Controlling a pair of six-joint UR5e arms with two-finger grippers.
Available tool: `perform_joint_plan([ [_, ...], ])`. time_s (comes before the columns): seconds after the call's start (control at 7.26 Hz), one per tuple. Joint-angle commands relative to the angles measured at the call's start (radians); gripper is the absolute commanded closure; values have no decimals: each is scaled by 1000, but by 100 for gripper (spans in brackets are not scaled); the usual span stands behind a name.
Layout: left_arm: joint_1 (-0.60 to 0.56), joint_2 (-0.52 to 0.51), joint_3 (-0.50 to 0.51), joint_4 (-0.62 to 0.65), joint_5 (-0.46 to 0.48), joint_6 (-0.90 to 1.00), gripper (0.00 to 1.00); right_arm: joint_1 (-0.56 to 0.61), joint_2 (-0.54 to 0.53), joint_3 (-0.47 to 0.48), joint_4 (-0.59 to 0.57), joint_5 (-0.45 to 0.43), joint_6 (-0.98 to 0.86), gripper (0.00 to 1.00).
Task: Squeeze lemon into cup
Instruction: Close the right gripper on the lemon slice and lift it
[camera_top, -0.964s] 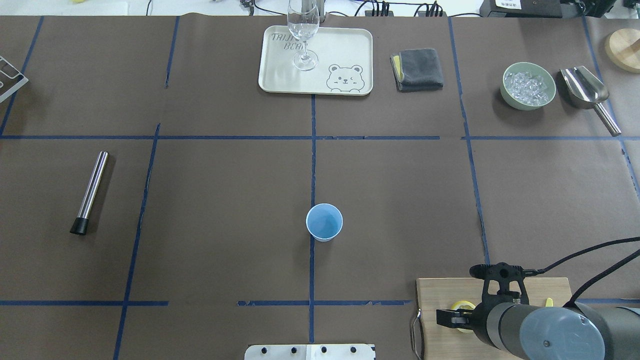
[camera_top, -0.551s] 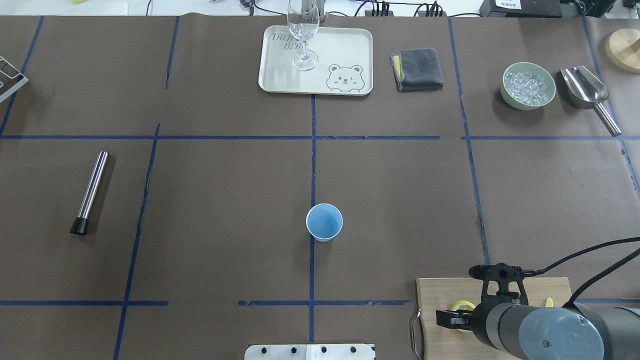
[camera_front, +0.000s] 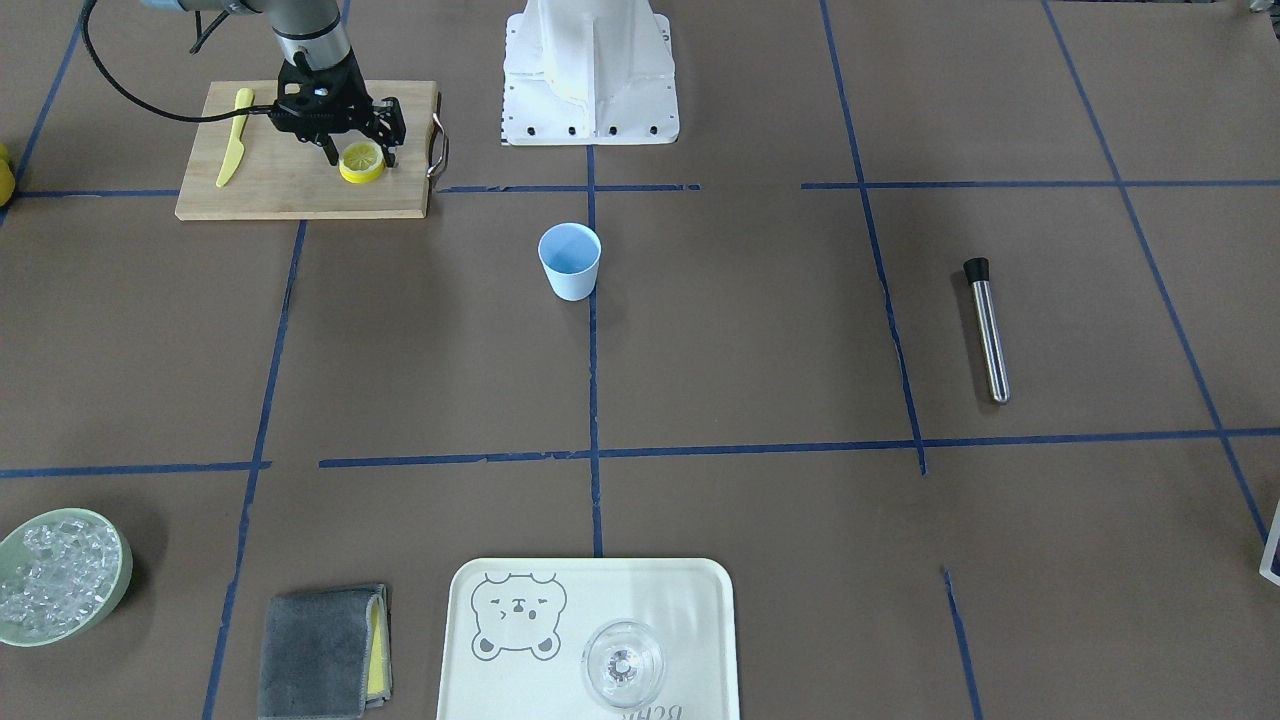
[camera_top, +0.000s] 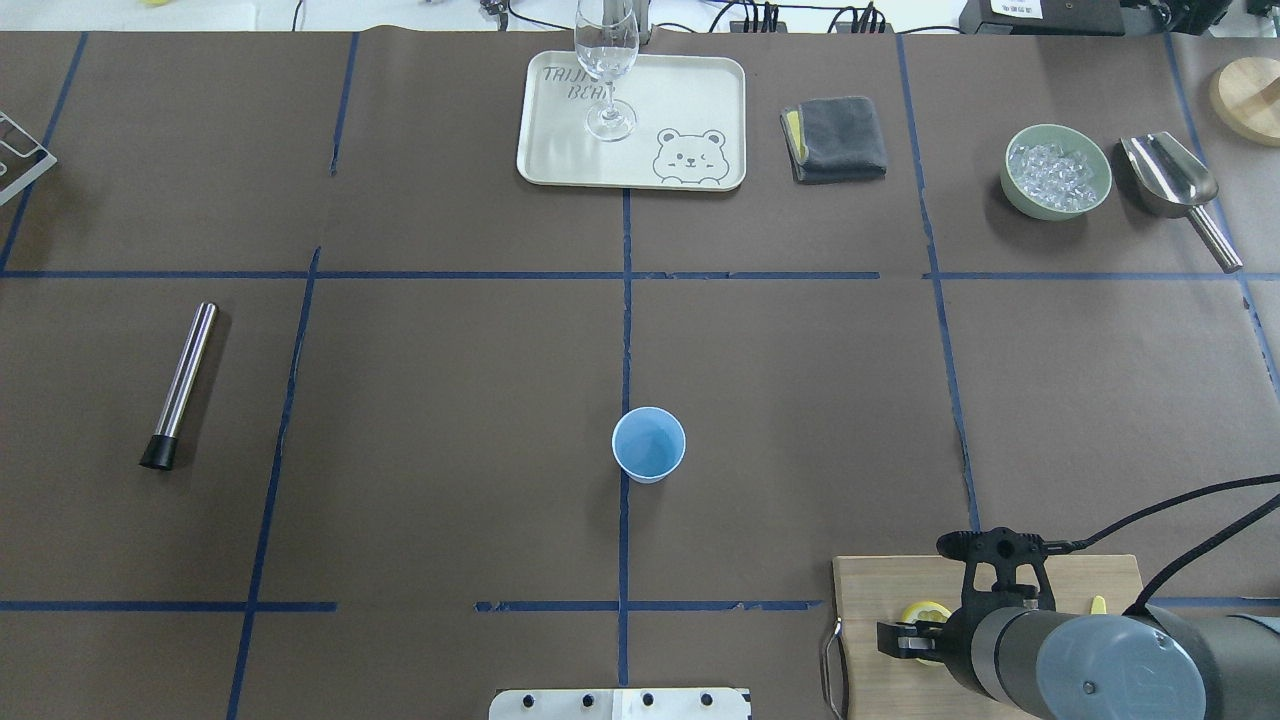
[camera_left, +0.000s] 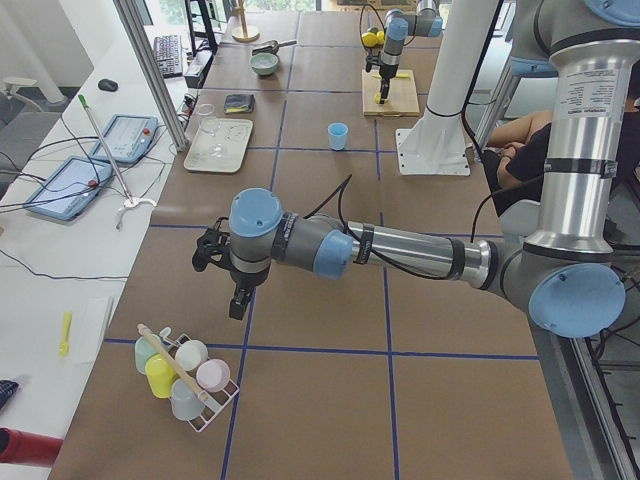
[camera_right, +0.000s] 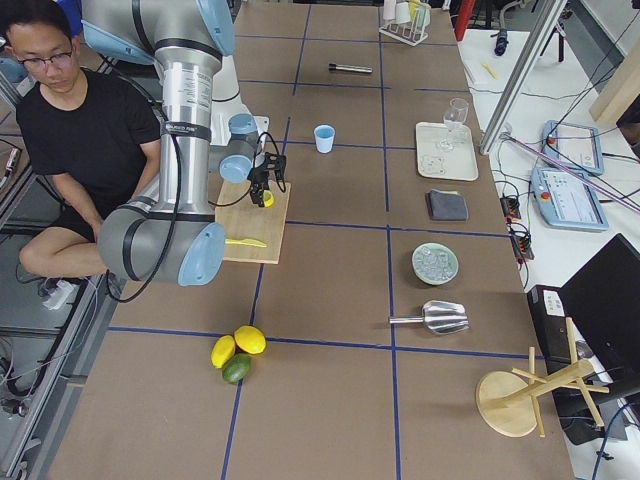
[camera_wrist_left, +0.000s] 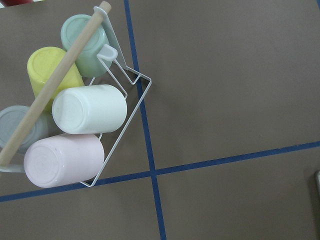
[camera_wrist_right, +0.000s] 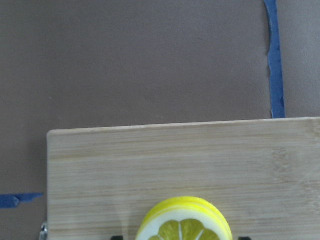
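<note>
The top lemon slice (camera_wrist_right: 185, 225) will bring another slice up with it when I lift, hanging below, since the stacked yellow rims (camera_wrist_right: 186, 202) lie right against each other.
The light-blue cup (camera_front: 570, 260) stands upright near the table's middle, also in the overhead view (camera_top: 649, 445). The lemon (camera_front: 362, 163) lies flat on top of a small stack of like slices on the wooden cutting board (camera_front: 290, 190). My right gripper (camera_front: 360, 158) is open, pointing down, with one finger on each side of the lemon. In the right wrist view the lemon (camera_wrist_right: 182, 225) sits at the bottom edge between the dark fingertips (camera_wrist_right: 116, 238). My left gripper (camera_left: 235, 300) hovers far from the cup, over a rack of cups; I cannot tell if it is open or shut.
A yellow plastic knife (camera_front: 233, 150) lies on the board. A metal muddler (camera_front: 988, 330), a tray (camera_front: 690, 590) with a glass (camera_front: 622, 662), a grey cloth (camera_front: 320, 650), a bowl of ice (camera_front: 60, 575) and a scoop (camera_top: 1175, 185) surround the middle. The cup rack (camera_wrist_left: 75, 115) lies under my left wrist.
The right gripper's visible finger has edged slightly inward toward the lemon. The cup and the other things have not moved.
</note>
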Motion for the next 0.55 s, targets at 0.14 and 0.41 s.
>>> perform_joint_plan([
  [0.14,1,-9,2,0,-1,-1,0,1,-2,3,0,0,0,49],
  [0.41,1,-10,3,0,1,-1,0,3,-2,9,0,5,0,55],
])
